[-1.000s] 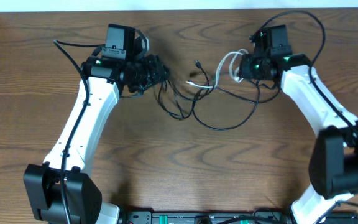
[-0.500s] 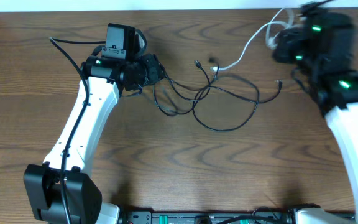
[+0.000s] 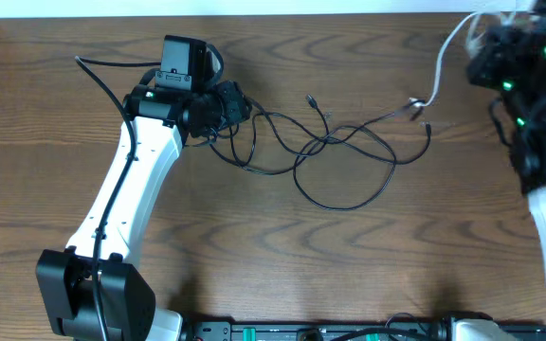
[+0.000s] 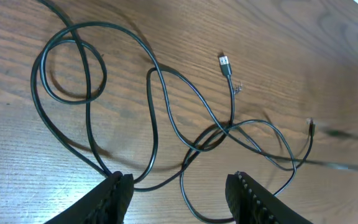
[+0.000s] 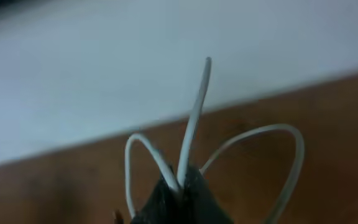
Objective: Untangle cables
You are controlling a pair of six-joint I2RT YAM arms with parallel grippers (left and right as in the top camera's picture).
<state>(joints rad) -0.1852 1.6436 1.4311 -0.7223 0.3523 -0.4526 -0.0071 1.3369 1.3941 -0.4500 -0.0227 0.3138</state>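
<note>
The white cable's hanging end (image 3: 421, 102) still touches the black cables. My right gripper should pull it clear and put it in the far corner first.
Several thin black cables (image 3: 325, 140) lie in tangled loops on the wooden table, crossing at a knot (image 4: 213, 134). One silver plug end (image 4: 225, 62) lies free beyond it. My left gripper (image 3: 245, 109) stands at the left end of the tangle, open (image 4: 179, 186), with black strands running under its left finger (image 4: 120, 186). At the far right my right gripper (image 3: 491, 52) is lifted and shut (image 5: 180, 177) on a white cable (image 5: 194, 106). That white cable (image 3: 448, 57) hangs down to the black cords' right end.
The table's far edge and a white wall (image 3: 282, 8) run along the back, close to the right gripper. A black bar (image 3: 330, 332) lies along the front edge. The left arm's base (image 3: 93, 294) stands at the front left.
My right gripper has swung right and toward the back, carrying the white cable out of the tangle. The black loops have stretched rightward. The left gripper has stayed in place.
</note>
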